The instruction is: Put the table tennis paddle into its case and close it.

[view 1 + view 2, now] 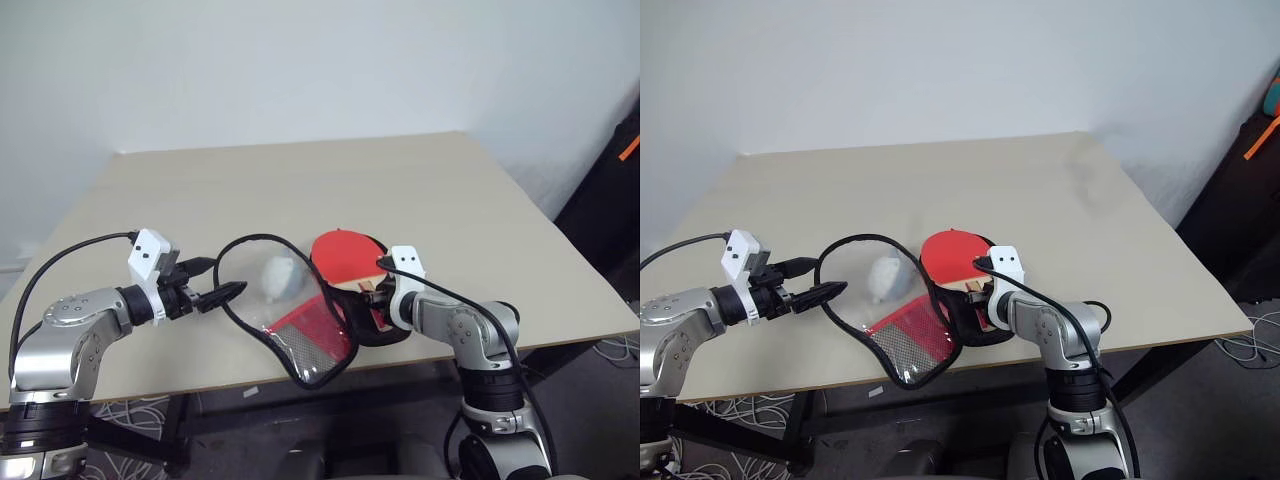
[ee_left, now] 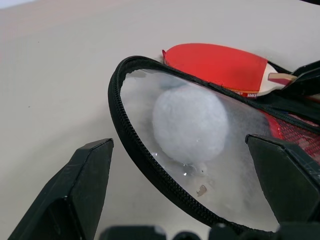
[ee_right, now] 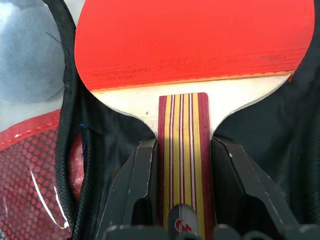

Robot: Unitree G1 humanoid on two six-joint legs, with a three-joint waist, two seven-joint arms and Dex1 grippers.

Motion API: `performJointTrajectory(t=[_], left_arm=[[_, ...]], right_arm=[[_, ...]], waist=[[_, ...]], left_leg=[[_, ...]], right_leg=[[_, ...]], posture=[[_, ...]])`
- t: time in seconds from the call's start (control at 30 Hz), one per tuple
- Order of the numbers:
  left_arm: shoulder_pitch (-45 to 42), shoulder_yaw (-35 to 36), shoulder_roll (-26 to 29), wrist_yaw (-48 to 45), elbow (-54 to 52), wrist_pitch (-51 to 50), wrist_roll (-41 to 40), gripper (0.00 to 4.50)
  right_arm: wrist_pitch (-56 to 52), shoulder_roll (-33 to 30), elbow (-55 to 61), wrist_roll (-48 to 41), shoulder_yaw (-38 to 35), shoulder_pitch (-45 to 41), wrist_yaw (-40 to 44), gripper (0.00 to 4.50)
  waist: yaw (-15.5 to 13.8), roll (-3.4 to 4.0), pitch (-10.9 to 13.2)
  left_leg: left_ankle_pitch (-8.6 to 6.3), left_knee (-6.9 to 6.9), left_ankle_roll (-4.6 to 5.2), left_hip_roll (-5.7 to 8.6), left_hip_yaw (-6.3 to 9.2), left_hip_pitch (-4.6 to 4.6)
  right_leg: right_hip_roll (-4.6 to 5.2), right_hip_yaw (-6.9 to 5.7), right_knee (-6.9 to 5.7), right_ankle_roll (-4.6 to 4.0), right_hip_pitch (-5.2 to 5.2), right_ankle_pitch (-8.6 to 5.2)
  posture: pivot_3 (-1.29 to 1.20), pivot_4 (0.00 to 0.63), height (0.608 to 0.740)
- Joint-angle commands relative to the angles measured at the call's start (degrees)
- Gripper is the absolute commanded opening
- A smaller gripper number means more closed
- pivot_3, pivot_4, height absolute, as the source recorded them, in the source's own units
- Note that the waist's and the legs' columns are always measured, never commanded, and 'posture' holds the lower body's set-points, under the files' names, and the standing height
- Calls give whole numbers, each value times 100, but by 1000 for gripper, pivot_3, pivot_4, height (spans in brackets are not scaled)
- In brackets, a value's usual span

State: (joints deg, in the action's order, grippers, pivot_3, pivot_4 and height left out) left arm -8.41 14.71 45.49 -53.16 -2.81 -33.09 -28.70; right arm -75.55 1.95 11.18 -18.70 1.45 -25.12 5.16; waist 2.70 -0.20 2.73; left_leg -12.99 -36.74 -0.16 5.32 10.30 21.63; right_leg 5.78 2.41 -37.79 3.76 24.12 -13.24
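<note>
I expect the white lump to be under the opened flap, outside the case, because it shows hazily through the opened flap's clear window.
The case lies open near the table's front edge, showing red mesh, black zip edging and a clear window. A white ball-like lump shows through that window. The table tennis paddle, red face up, sits over the case's black-lined half. My right gripper is shut on its striped wooden handle. At the case's left rim, my left gripper stands open, and the zip edge runs between its fingers.
The beige table stretches back to a white wall. Its front edge runs just below the case. A dark object with an orange strap stands off the table's right side. Cables lie on the floor there.
</note>
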Motion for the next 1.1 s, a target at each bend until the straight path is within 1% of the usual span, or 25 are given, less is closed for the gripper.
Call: performJointTrajectory(t=[0.03,0.6,0.67,0.7,0.73,0.77,0.8,0.9,0.97,1.03,1.1], left_arm=[[-62,73,76,-21,-56,107,19,4500],[9,81,104,-43,-12,188,45,4500],[18,92,123,-74,-19,170,26,4500],[21,150,159,-108,-48,112,-33,4500],[23,193,186,-133,-70,70,-76,4500],[23,262,214,-166,-87,14,-149,4500],[-22,451,258,-201,-134,-181,-385,4500],[-5,877,474,-361,-206,-621,-858,4500],[104,1042,591,-460,-161,-779,-991,4500],[164,1157,663,-498,-111,-892,-1076,4500],[304,1203,750,-561,88,-844,-958,4500]], right_arm=[[122,28,117,54,-5,-52,-54,1168],[248,-44,72,236,40,28,-154,1168],[256,-48,76,262,76,35,-150,1917],[255,-57,88,270,101,40,-136,2171],[255,-65,96,275,118,44,-127,2518],[254,-62,108,278,129,50,-126,2887],[230,-63,140,235,109,31,-75,3171],[138,-113,272,112,-17,-72,64,3171],[82,-197,375,30,-81,-141,176,3171],[27,-267,459,-31,-119,-191,266,3171],[-93,-410,557,-146,-277,-331,389,3171]], waist=[[0,0,0],[-1,1,0],[-1,1,0],[0,1,0],[1,0,0],[1,0,0],[2,0,0],[8,1,1],[7,4,2],[2,6,3],[5,7,3]], left_leg=[[0,0,0,0,-1,0],[0,0,0,0,0,0],[0,0,0,0,0,0],[0,0,0,0,0,0],[0,0,0,0,0,0],[0,0,0,0,0,0],[0,1,0,0,0,0],[0,3,0,-4,1,0],[0,6,0,-4,-1,0],[0,7,0,-3,-2,-1],[0,6,0,-3,0,-1]], right_leg=[[0,0,0,0,0,0],[0,-1,0,1,-1,-1],[0,-1,0,1,-1,-1],[0,-1,0,1,-1,-1],[0,-1,0,1,-1,-1],[0,-1,0,1,-1,-1],[0,-1,0,2,0,-1],[-4,-1,0,2,4,-1],[-3,0,0,2,5,-2],[-2,0,0,3,4,-2],[-2,-2,1,3,2,-2]], posture=[[0,0,698],[0,0,698],[0,0,698],[0,0,698],[0,0,698],[0,0,698],[0,0,698],[0,0,698],[0,0,698],[0,0,698],[0,0,698]])
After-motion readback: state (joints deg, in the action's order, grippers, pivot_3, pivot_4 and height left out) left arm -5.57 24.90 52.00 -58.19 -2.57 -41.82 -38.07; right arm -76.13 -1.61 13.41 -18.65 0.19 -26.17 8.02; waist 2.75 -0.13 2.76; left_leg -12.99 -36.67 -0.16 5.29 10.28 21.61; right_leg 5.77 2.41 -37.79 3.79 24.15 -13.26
